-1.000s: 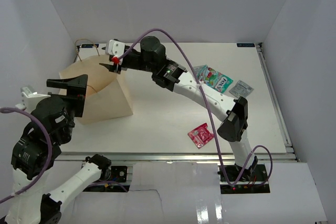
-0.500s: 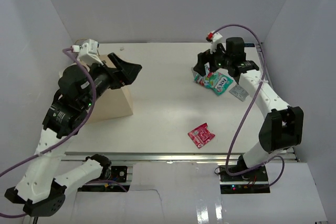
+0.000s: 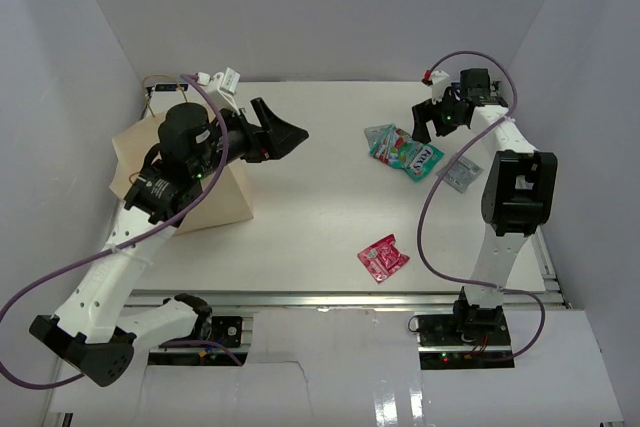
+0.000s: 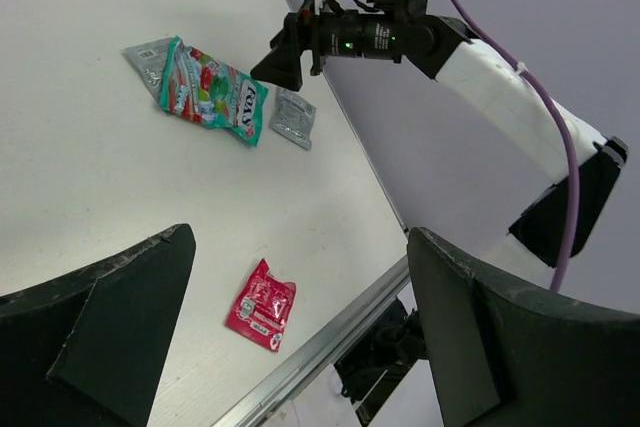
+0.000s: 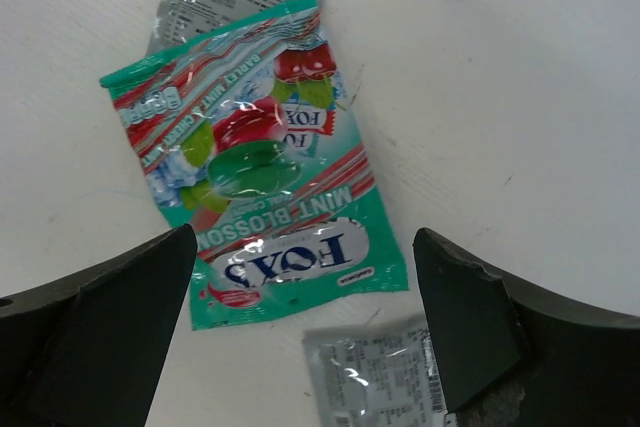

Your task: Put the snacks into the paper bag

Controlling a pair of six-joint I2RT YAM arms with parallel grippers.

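I can see the silver packet underneath with its barcoded end sticking out past the teal-green edge, so it should stay flat in its place when I pick up the teal-green packet.
The paper bag stands at the left of the table, partly hidden by my left arm. My left gripper is open and empty, held above the table just right of the bag. The teal-green packet lies at the back right, overlapping one silver packet. A second silver packet lies to its right. My right gripper is open and empty, hovering above the teal packet. The red-pink packet lies near the front edge and also shows in the left wrist view. No orange-yellow packet is in view.
A metal rail runs along the table's front edge and another along the right edge. White walls close in the back and both sides. The bag's cord handles lie at the back left corner.
My right arm has swung from over the bag to the back right, above the teal packet. My left arm has come forward from the left, reaching past the bag.
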